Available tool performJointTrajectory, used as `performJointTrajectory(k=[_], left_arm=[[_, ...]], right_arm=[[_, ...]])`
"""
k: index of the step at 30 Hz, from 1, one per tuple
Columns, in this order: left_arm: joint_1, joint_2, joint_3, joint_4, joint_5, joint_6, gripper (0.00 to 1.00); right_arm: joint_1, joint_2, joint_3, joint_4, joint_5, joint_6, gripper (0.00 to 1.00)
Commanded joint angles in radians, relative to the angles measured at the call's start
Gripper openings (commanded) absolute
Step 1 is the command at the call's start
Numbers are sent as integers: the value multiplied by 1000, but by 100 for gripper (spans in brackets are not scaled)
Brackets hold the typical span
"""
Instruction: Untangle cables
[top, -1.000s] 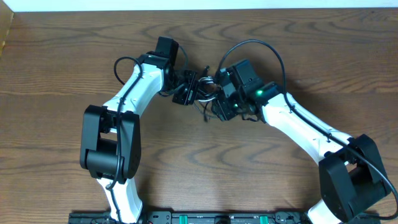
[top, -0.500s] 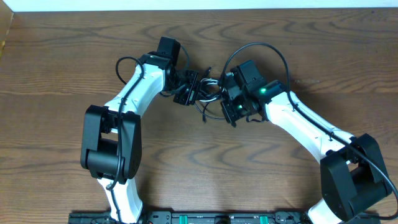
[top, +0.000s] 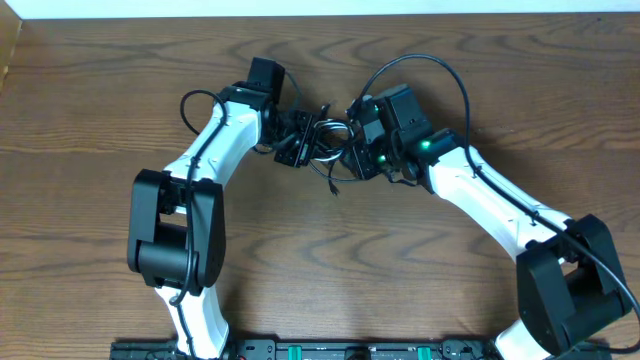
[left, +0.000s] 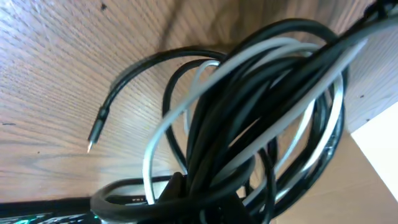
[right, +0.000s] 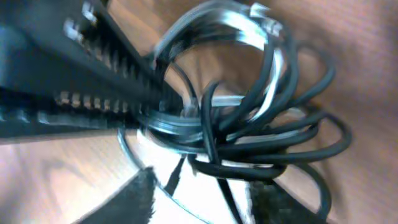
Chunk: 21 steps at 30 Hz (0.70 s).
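Note:
A black loop is wrapped across the cords beside my left gripper, so next my right gripper grabs the loop's near bend and pulls it away from the heap of cords.
The cables, a tangled bunch of black cords and one white cord, hang between my two grippers above the table's far middle. My left gripper is shut on the bunch from the left. In the left wrist view the loops fill the frame, and one black plug end hangs free over the wood. My right gripper is at the bunch's right side. Its blurred fingers stand apart, open, at the loops, with cords running between them.
The brown wooden table lies under both arms. A loose cable end dangles below the bunch. Thick black arm wires arc above the right wrist and beside the left arm.
My right gripper has moved up. The left gripper has stayed shut on the cables and barely shifted.

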<state>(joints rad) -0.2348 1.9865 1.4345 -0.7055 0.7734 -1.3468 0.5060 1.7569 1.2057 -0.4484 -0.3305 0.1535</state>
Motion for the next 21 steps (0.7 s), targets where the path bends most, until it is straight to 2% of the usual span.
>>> performJointTrajectory(k=[1,4,6,7,8,12,14,17,21], left_arm=[[-13,-21,-2,-11,26,38,7],[-13,-21,-2,-11,23,38,7],[-13,-21,-2,-10,17,38,7],[-13,-21,-2,-10,14,38,8],[-13,-21,-2,-10,15,38,8],[-13,-21,-2,-11,15,38,7],[-13,-21,-2,-11,15,38,8],[-13,-21,-2,-11,15,38,8],[-13,-21,-2,-11,15,38,7]], right_arm=[[-30,-55,18,-79,-46,5,51],[-44,-56,17,-163,-45,-26,44],[-44,-53,16,-193,-46,-32,25],[-42,-52,15,-198,-46,-32,10],[-40,-52,14,-199,-46,-31,1],[-28,-52,14,-180,-45,-31,1],[-26,-52,14,-172,-46,-27,4],[-26,-52,14,-180,-45,-19,31],[-19,-52,7,-206,-46,-19,35]])
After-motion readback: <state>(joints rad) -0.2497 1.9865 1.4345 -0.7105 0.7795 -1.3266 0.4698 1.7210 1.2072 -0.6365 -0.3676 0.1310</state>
